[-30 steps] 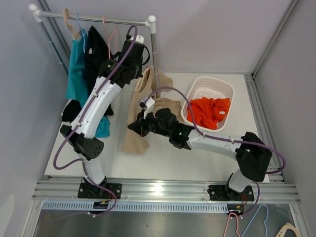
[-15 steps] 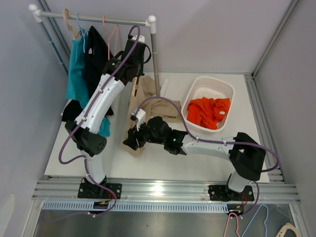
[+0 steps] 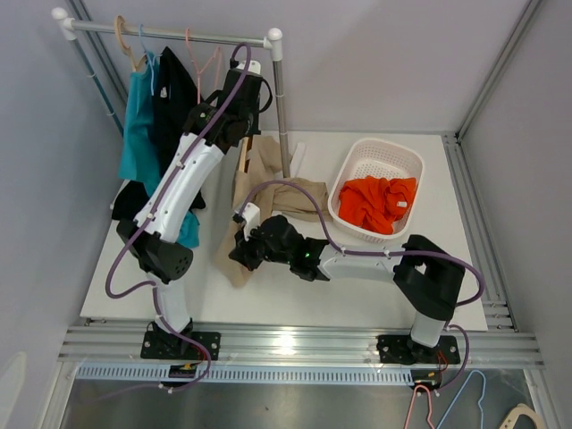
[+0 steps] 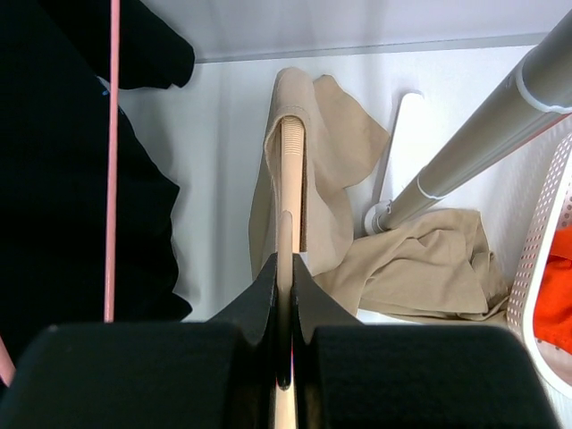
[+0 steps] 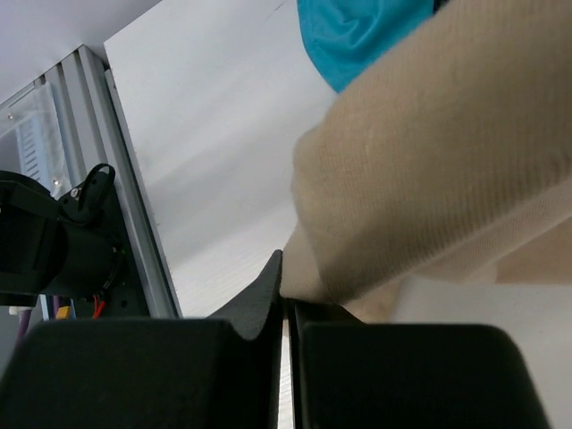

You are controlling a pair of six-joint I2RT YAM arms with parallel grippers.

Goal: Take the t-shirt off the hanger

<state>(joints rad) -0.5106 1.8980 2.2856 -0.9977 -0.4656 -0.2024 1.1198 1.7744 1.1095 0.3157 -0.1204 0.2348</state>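
The beige t-shirt is wrapped around the hanger's far end, so the robot's left gripper should pull the hanger back and out while the right gripper holds the t-shirt.
The beige t-shirt hangs off a pale wooden hanger and trails down onto the white table. My left gripper is shut on the hanger's top, by its hook, holding it up beside the rail post; in the left wrist view the pale wood runs straight between the shut fingers. My right gripper is shut on the shirt's lower edge near the table; in the right wrist view beige cloth is pinched between the fingers.
A clothes rail at the back left holds a teal shirt, a black garment and a pink hanger. Its upright post stands next to the beige shirt. A white basket with orange cloth sits at the right.
My right gripper has pulled the shirt's lower part left and toward the front of the table. The left gripper has held the hanger nearly still.
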